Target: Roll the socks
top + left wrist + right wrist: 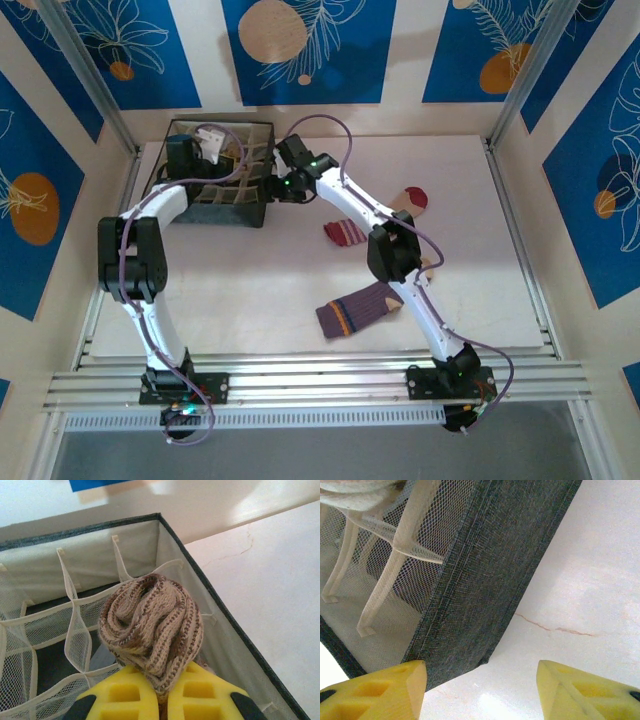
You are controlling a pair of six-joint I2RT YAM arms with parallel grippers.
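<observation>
The brown-tan sock (152,622) is rolled tight over the box's mesh cells, so the robot's left gripper should keep lowering until the sock sits inside a cell, and then let go.
A rolled brown-tan striped sock (150,625) is pinched at its lower end by my left gripper (162,696), which is shut on it and holds it over the mesh cells of the dark grid-divided box (172,540). In the top view the left gripper (213,143) hangs above that box (250,215). My right gripper (480,685) stands open and empty beside the box's grey outer wall (485,590), near its corner, just over the table; from above it (272,188) sits at the box's right side. A red sock with light stripes (346,233) and a purple sock (358,308) lie flat on the table.
The white tabletop (250,290) is bounded by a metal rail (320,380) at the front and tall blue-patterned walls at the back and sides. The right arm's forearm (350,200) stretches over the striped sock's middle (415,197). Mesh dividers (75,625) split the box into cells.
</observation>
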